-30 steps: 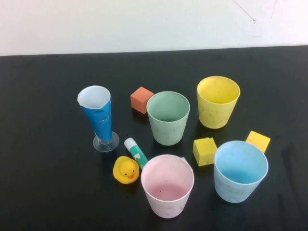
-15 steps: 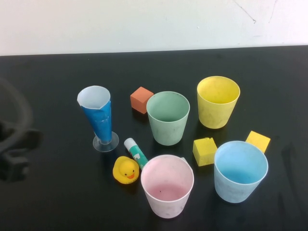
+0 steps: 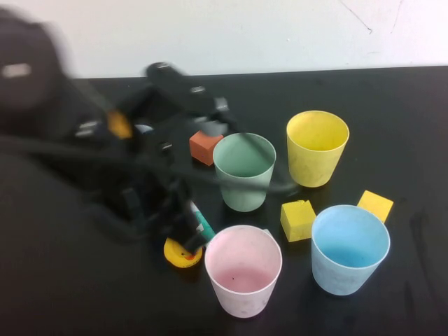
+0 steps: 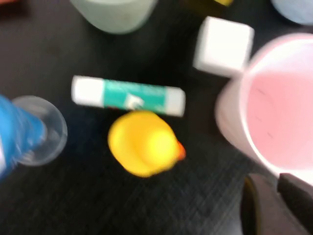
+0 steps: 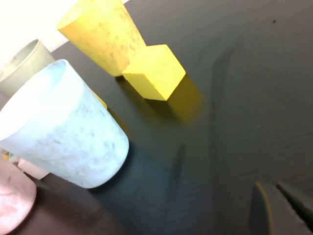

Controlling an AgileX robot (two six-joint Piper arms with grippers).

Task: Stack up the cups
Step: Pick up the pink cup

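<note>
The pink cup (image 3: pixel 243 271) gets slimmer toward a narrow base (image 3: pixel 243 306), so I expect it to go down almost to its rim once I lower it into the green cup.
Four cups stand upright and apart on the black table: green (image 3: pixel 244 171), yellow (image 3: pixel 316 148), light blue (image 3: pixel 349 248) and pink (image 3: pixel 243 269). My left arm reaches in from the left, blurred. My left gripper (image 3: pixel 183 234) hangs over the duck, just left of the pink cup, fingers close together and empty. In the left wrist view the left gripper (image 4: pixel 276 196) sits beside the pink cup's rim (image 4: pixel 274 122). My right gripper (image 5: pixel 276 196) is out of the high view. It is shut and empty over bare table, to the right of the light blue cup (image 5: pixel 63 132).
A yellow rubber duck (image 4: pixel 143 143) and a glue stick (image 4: pixel 128 95) lie left of the pink cup. A tall blue goblet (image 4: pixel 19 132) is hidden by the arm in the high view. A red block (image 3: pixel 205 145) and two yellow blocks (image 3: pixel 297 220) (image 3: pixel 375 205) lie among the cups.
My left arm has swept in from the left edge over the goblet and duck, toward the pink cup. The cups and blocks have not moved.
</note>
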